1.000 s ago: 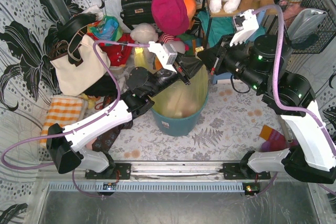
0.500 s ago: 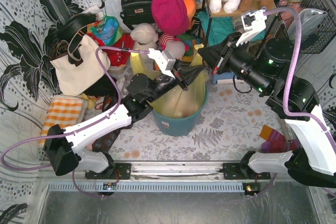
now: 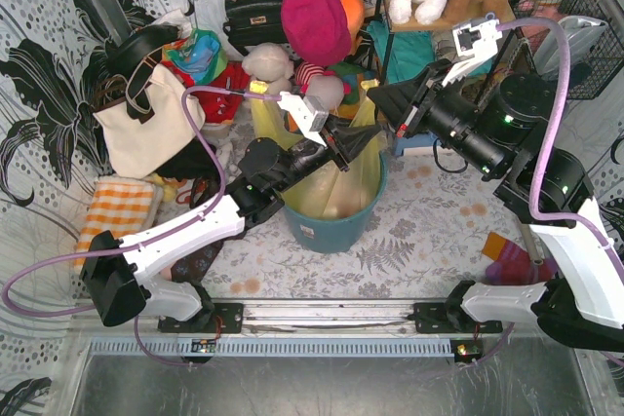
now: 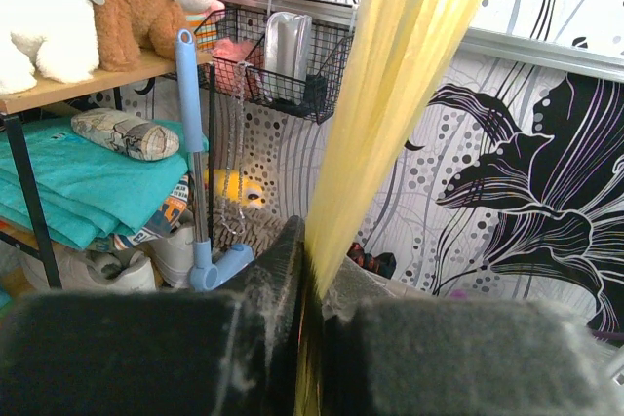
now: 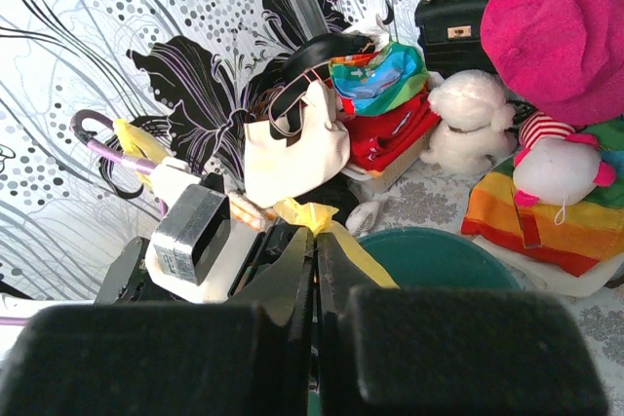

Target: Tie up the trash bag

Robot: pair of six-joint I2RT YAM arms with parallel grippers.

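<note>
Next, my left gripper opens and takes the strip higher up, near the strip's crumpled end (image 3: 369, 91), because it is holding the trash bag's twisted strip (image 4: 336, 207) well below my right gripper.
The yellow-green trash bag (image 3: 336, 182) sits in the teal bucket (image 3: 331, 229) at the table's middle. My left gripper (image 3: 369, 140) is over the bucket's back rim, shut on a twisted strip of the bag (image 4: 390, 94) that runs up and away from its jaws (image 4: 310, 255). My right gripper (image 3: 376, 95) is just behind and above it, shut on a crumpled bag end (image 5: 317, 213) that pokes out past its fingertips (image 5: 315, 236). The bucket's rim (image 5: 439, 255) lies below it. Another bag flap (image 3: 261, 114) stands up at the back left.
A cream tote (image 3: 146, 124) with dark straps leans at the left. Plush toys, a pink bag (image 3: 315, 18) and a black handbag (image 3: 253, 12) crowd the back wall. A shelf with teal cloth (image 4: 88, 177) and a wire basket (image 4: 283, 65) stand at the back right.
My right gripper has lifted and drawn back to the right with the bag end. My left gripper has moved down a little, and the bag's top has been pulled taller above the bucket.
</note>
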